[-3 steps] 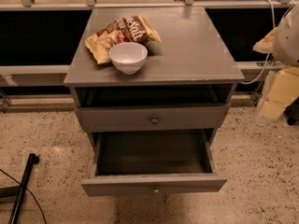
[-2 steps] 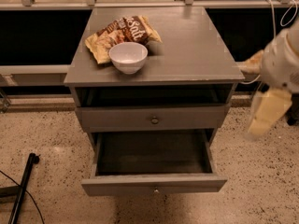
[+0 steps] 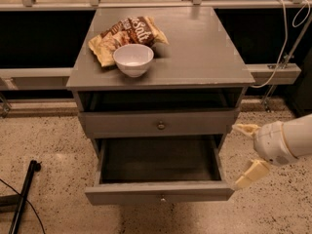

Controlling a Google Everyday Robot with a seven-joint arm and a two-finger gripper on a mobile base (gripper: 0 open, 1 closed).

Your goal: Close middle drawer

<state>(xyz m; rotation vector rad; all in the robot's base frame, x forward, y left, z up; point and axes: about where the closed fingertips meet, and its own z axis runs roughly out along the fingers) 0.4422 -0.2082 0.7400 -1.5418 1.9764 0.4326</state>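
Note:
I should keep moving my gripper around the drawer's corner until its fingers face the small knob (image 3: 163,199), because the floor before the middle drawer's front panel is clear.
The grey cabinet (image 3: 161,67) has a drawer front with a round knob (image 3: 161,126) just under its top, with a dark gap above it. Below that, the middle drawer (image 3: 158,193) is pulled far out toward me. Its inside is empty and its small knob (image 3: 162,197) sits at the centre of the front panel. The lowest drawer is hidden beneath it. My gripper (image 3: 248,151) is low on the right, just beside the open drawer's right side. It is open and empty, with one cream finger (image 3: 246,129) up and the other (image 3: 251,173) near the drawer's front right corner.
A white bowl (image 3: 133,59) and a chip bag (image 3: 127,37) lie on the cabinet top. A black pole (image 3: 22,194) and a cable lie on the speckled floor at the left. A rail with dark panels runs behind, and a white cable (image 3: 282,43) hangs at the right.
My arm has moved down and left from the right edge of the view, bringing the gripper beside the open drawer's right side. The drawer, bowl and bag have not moved.

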